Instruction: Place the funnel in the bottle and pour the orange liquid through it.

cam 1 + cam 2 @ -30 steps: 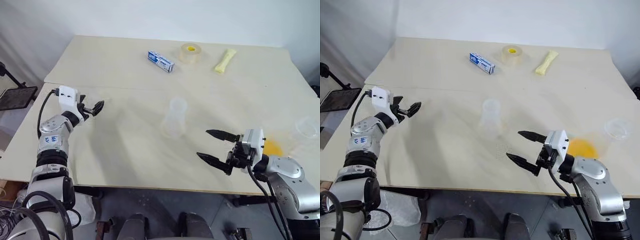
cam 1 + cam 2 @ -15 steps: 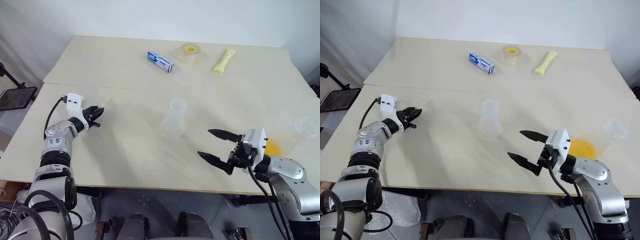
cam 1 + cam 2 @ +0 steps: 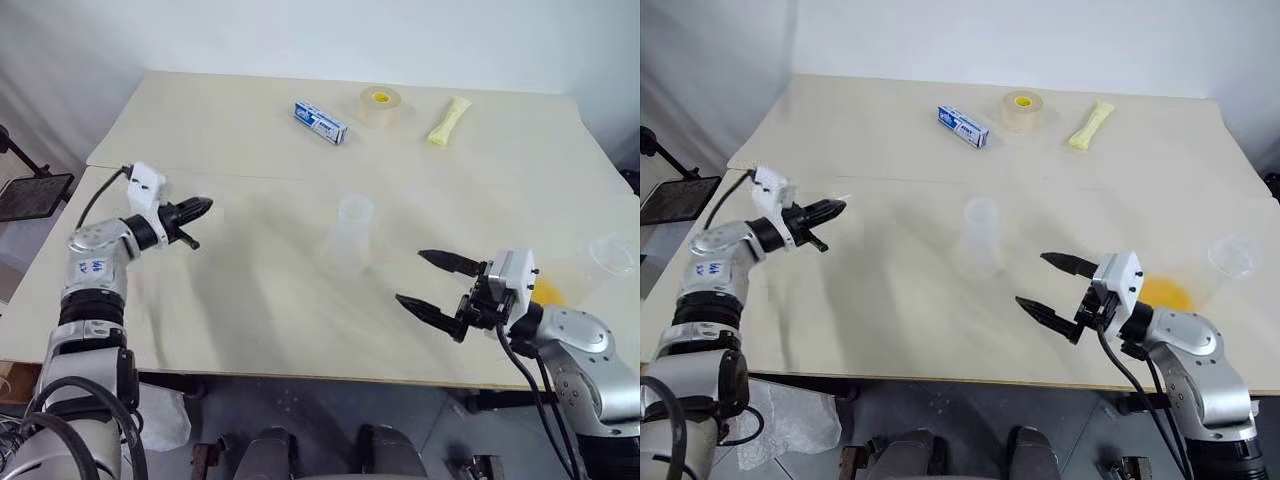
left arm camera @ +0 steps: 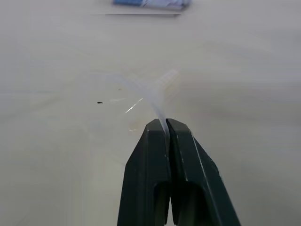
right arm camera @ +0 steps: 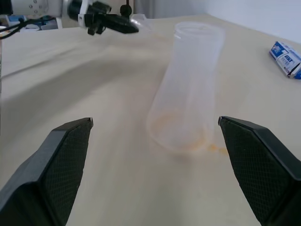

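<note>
I keep carrying the funnel by its rim in my left gripper, as that leaves the funnel's spout free for the bottle's opening (image 3: 356,207), until the spout sits inside.
The clear bottle (image 3: 352,235) stands upright in the middle of the table, with a faint orange film at its base (image 5: 183,134). My left gripper (image 3: 203,206) hangs just above the table well to the bottle's left, shut on the rim of the clear funnel (image 4: 146,89). The funnel juts out past the fingertips (image 5: 141,20). My right gripper (image 3: 410,277) is open and level near the front edge. It points at the bottle from the right without touching it. The orange liquid (image 3: 1163,294) shows as an orange-yellow patch just behind my right wrist; what holds it I cannot tell.
A wide clear cup (image 3: 612,253) stands at the table's right edge. Along the far side lie a blue box (image 3: 321,121), a tape roll (image 3: 379,105) and a pale yellow packet (image 3: 449,120). A black stand (image 3: 30,190) is off the table's left edge.
My left gripper closed on the funnel and lifted it off the table. The right gripper stayed where it was, open.
</note>
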`<state>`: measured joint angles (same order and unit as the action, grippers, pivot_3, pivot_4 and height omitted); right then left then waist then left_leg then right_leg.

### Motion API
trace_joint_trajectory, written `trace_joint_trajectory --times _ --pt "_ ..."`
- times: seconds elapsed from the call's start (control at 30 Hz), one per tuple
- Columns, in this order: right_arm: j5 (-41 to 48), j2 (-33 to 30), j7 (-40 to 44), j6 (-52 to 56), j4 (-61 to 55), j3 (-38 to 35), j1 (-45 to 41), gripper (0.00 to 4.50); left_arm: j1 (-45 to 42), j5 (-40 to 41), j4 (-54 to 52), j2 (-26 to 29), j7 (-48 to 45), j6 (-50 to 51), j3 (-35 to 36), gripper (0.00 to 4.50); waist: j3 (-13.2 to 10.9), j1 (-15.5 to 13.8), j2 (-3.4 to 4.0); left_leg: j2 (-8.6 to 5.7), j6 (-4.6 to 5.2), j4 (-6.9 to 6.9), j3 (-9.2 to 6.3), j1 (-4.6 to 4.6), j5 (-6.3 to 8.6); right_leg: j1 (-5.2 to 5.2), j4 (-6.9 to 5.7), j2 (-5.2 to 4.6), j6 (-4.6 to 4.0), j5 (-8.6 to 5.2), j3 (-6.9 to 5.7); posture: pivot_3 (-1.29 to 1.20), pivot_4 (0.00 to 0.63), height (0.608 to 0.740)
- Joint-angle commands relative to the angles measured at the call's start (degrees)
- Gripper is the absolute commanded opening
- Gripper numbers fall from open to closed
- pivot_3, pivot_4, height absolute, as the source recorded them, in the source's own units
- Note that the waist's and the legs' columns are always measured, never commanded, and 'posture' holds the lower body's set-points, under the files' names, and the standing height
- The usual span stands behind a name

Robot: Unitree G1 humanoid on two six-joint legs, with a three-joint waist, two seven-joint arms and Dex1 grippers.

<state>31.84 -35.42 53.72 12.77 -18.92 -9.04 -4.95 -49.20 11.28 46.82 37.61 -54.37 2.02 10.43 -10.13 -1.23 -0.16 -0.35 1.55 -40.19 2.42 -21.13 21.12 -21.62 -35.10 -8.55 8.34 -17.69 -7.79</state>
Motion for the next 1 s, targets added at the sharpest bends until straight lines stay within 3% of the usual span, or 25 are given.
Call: trace_joint_trajectory --times 0.03,0.4,0.67,1.0 --pt "0.7 -0.3 -0.3 -1.1 -0.9 -1.8 -1.4 4.5 -3.4 3.4 -8.7 2.2 -10.2 -0.3 -1.5 0.02 0.0 -0.1 0.0 -0.01 0.0 -0.01 0.01 0.01 0.0 0.0 -0.02 0.0 0.0 0.0 0.0 0.0 0.15 0.74" --pt "2.6 -0.7 -0.8 0.5 -1.9 -3.0 -2.8 4.5 -17.7 1.8 -5.7 1.9 -25.3 -4.4 -7.8 0.02 0.0 -0.1 0.0 -0.01 0.0 0.01 0.14 -0.02 0.0 0.0 -0.01 0.02 0.0 0.0 -0.01 0.0 0.15 0.74" --pt "6.1 1.0 -3.3 2.1 -3.9 -4.0 -2.8 4.5 -29.8 -0.9 6.2 -1.9 -36.4 -12.0 -12.7 0.02 0.0 0.0 -0.01 0.0 0.0 0.01 0.22 -0.04 0.0 -0.01 0.03 0.01 0.0 0.0 -0.02 0.0 0.15 0.74" --pt "6.0 2.5 -6.0 2.0 -7.5 -3.5 1.0 4.5 -37.5 -4.6 17.1 -7.5 -38.1 -22.6 -20.7 0.02 0.0 -0.1 -0.05 -0.02 0.03 0.01 0.26 -0.1 0.0 -0.06 0.06 0.01 0.0 0.0 -0.02 0.0 0.15 0.74"
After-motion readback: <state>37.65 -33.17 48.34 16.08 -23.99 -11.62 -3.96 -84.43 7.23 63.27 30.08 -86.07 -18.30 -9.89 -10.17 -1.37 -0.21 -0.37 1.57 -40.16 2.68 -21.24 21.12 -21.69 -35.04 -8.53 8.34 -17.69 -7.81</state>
